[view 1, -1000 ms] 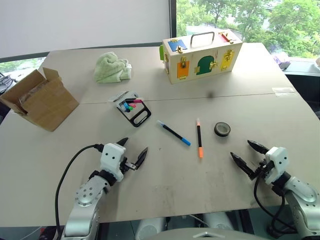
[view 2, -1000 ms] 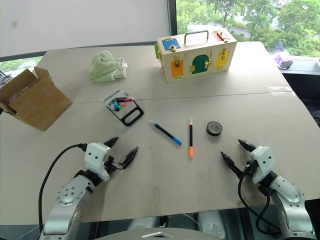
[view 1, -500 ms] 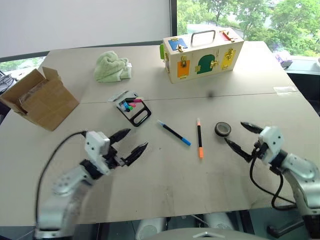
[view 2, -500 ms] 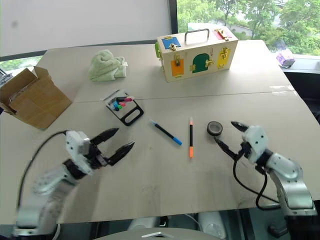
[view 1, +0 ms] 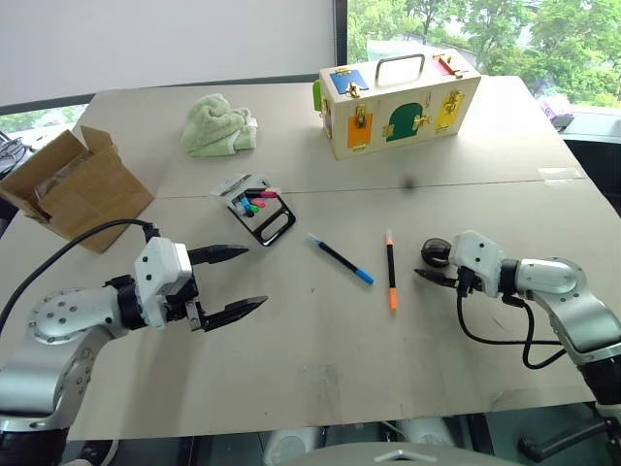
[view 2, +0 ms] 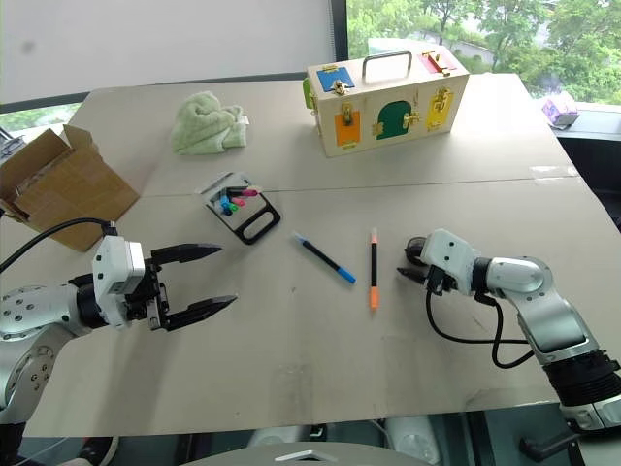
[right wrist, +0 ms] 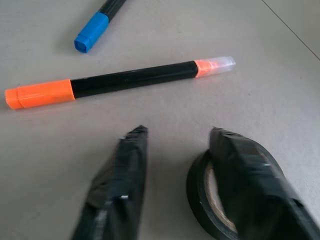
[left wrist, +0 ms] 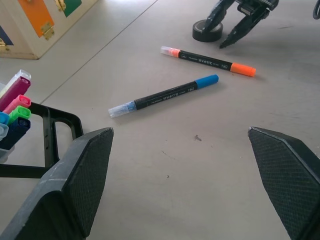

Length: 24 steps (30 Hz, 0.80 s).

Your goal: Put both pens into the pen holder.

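Note:
The tape roll point(view 1: 437, 250) sits beside the orange-ended pen and is in the way of the robot's right gripper, so the right gripper should first take hold of the roll's rim point(right wrist: 194, 192) and move the roll clear.
Two pens lie apart on the table's middle: the blue-capped pen point(view 1: 340, 259) slants, and the orange-ended pen point(view 1: 389, 269) lies to its right. The pen holder point(view 1: 277, 229), a small black tray with a loop handle, sits further back left with several coloured markers in it. My left gripper point(view 1: 254, 277) hovers wide open left of the pens, pointing right, with nothing in it. My right gripper point(view 1: 425, 267) sits low just right of the orange pen point(right wrist: 125, 82). Its jaws are narrowed but still apart and hold nothing. One finger overlaps a black tape roll point(right wrist: 200, 200).
The tape roll point(view 1: 434, 254) lies beside the right gripper. A pale wooden box point(view 1: 398, 102) with coloured doors stands at the back. A green towel point(view 1: 221, 126) lies back left, and an open cardboard box point(view 1: 78, 189) sits at the left edge.
My right gripper moved in from the table's front right to the tape roll and drew its jaws closer. My left gripper rose and turned to point right, still open.

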Each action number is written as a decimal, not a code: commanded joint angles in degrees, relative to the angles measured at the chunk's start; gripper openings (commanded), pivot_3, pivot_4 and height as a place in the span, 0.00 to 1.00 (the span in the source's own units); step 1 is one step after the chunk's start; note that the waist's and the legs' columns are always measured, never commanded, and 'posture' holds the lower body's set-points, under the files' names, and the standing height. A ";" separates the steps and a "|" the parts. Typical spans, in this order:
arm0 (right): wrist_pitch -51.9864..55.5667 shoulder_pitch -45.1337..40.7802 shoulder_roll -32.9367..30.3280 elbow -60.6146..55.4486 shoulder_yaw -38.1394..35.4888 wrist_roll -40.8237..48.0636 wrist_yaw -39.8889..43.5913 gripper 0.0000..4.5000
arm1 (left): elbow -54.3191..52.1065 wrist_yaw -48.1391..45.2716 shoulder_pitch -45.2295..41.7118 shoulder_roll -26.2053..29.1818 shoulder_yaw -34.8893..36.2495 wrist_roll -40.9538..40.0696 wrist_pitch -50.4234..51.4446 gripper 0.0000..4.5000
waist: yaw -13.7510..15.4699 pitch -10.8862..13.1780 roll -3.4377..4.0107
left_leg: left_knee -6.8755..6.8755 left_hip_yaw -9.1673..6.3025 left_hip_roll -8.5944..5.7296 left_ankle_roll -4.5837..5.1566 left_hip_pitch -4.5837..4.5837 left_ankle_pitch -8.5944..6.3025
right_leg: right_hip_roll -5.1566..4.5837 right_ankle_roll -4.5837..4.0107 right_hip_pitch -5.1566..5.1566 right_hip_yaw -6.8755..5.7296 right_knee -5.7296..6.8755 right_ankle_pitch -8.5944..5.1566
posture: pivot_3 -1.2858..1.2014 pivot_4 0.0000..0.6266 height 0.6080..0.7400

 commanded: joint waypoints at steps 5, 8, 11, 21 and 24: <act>7.73 1.38 -0.24 -0.81 -1.52 0.46 -1.78 0.02 | -2.68 0.81 -0.70 -0.73 0.75 -0.05 0.36 1.00 | -0.03 -0.02 -0.02 | 0.02 0.00 0.00 0.03 0.06 -0.02 | 0.00 0.00 0.02 0.00 0.06 0.00 | 0.52 0.24 1.00; 7.10 1.43 -0.54 -1.05 -1.50 -0.88 -3.07 0.02 | -2.21 0.78 -1.73 -1.00 0.01 0.17 0.32 1.00 | 0.00 -0.02 -0.03 | 0.08 -0.04 0.00 0.02 0.06 -0.01 | 0.00 0.00 0.10 -0.06 0.05 0.00 | 0.52 0.24 1.00; 6.82 0.87 0.26 -2.66 -3.65 2.28 -2.41 0.22 | -2.00 0.73 -3.10 -1.18 -0.50 0.03 0.83 1.00 | -0.06 -0.02 -0.02 | 0.26 -0.10 0.00 0.04 0.08 -0.03 | 0.00 0.01 0.22 -0.13 0.06 0.01 | 0.52 0.24 1.00; 9.92 2.40 0.09 -4.22 -5.60 2.36 -4.90 0.69 | -3.04 -0.38 -4.84 -1.29 -1.20 -2.11 3.12 1.00 | -0.16 0.03 0.05 | 0.39 -0.13 0.00 0.11 0.07 -0.07 | 0.02 0.02 0.24 -0.15 0.14 0.01 | 0.52 0.24 1.00; 10.57 2.27 -0.62 -3.38 -3.88 -0.11 -5.38 0.69 | -3.83 -1.46 -4.93 -0.26 -1.52 -4.28 6.19 1.00 | -0.14 0.02 0.04 | 0.40 -0.14 0.00 0.12 0.07 -0.07 | 0.02 0.02 0.24 -0.15 0.14 0.01 | 0.52 0.24 1.00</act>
